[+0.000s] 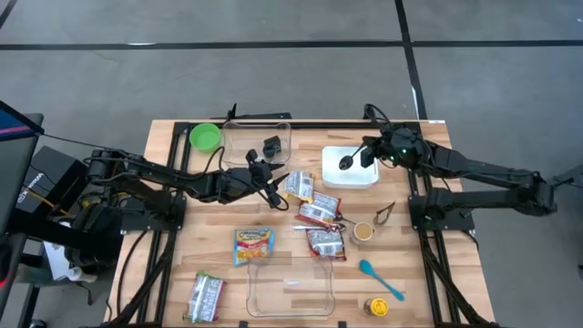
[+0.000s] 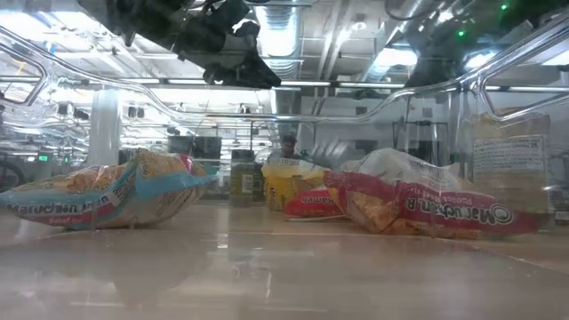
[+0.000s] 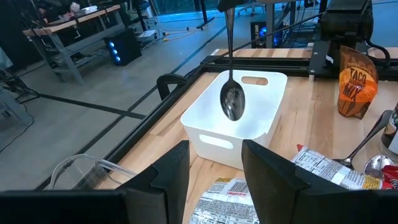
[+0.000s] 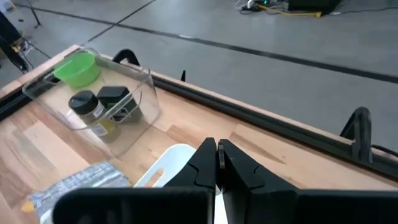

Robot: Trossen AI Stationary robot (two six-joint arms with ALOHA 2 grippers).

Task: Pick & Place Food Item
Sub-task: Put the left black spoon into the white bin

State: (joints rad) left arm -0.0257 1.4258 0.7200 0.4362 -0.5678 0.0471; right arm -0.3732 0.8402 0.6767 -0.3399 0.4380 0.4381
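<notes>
The metal spoon (image 1: pixel 346 162) hangs bowl down over the empty white bin, so I'll go on lowering my right gripper until the spoon rests inside the bin (image 1: pixel 352 177) before I let go.
A metal spoon (image 3: pixel 232 99) hangs bowl down over the white bin (image 3: pixel 214 142), which stands at the table's far right of centre (image 1: pixel 330 175). My right gripper (image 1: pixel 368 153) is shut on the spoon above the bin. My left gripper (image 3: pixel 214 180) stands open mid-table (image 1: pixel 271 178), pointing at the bin, with nothing between its fingers. Several ramen packets (image 1: pixel 319 215) lie flat on the table between the arms. One packet (image 3: pixel 227 199) lies just beyond my left fingertips. My right gripper pinches the spoon's handle near its upper end (image 3: pixel 229 18) between its two shut fingers (image 4: pixel 205 163). The fingers come from the table's right side, slanting down. The spoon hangs upright below them, bowl down, clear of the bin.
A clear tub (image 1: pixel 257 138) with dark jars and a green bowl (image 1: pixel 205 137) stand at the far edge. Another clear tub (image 1: pixel 290 287) sits at the near edge. A taco mix packet (image 3: pixel 357 84), a cup (image 1: pixel 363 231), a blue spoon (image 1: pixel 378 278) and a yellow-lidded jar (image 1: pixel 376 307) lie right of centre.
</notes>
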